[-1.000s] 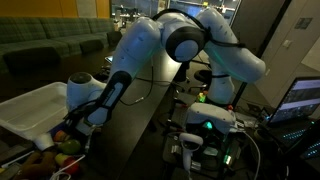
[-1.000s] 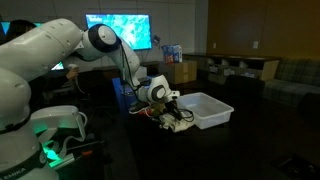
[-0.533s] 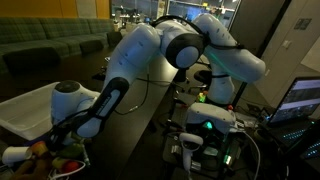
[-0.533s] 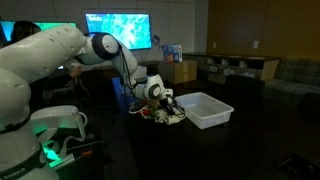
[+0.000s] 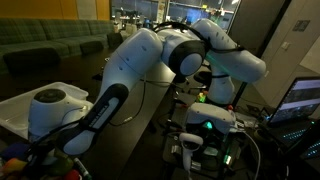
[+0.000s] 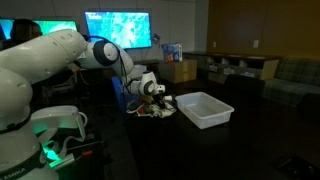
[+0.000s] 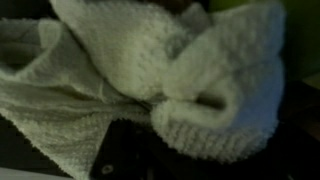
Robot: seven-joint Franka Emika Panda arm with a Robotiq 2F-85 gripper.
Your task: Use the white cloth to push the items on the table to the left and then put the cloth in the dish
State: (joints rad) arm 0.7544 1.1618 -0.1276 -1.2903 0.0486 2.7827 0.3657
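Observation:
My gripper should pull the cloth back toward the dish (image 6: 203,111) and then sweep along the table's edge, because some coloured items (image 5: 80,169) lie beside the cloth, closer to that edge.
The white knitted cloth (image 7: 150,70) fills the wrist view, bunched up close to the camera over the dark table. My gripper (image 6: 156,101) is low over the table, to the left of the white dish (image 6: 205,108), and appears shut on the cloth; its fingers are hidden by the cloth. A pile of small coloured items (image 6: 153,113) lies under and around the gripper. In an exterior view the wrist (image 5: 55,108) looms at the lower left, with coloured items (image 5: 68,166) below it and the dish (image 5: 10,118) mostly hidden behind it.
A robot base with green lights (image 5: 208,125) and cables stands by the table's edge. A laptop (image 5: 300,100) is at the far right. Monitors (image 6: 118,28) and shelves stand behind the table. The dark table top (image 6: 240,135) stretches right of the dish.
The gripper with the cloth has swept along the table away from the dish, pushing the coloured items with it; in an exterior view the wrist has come much nearer the camera.

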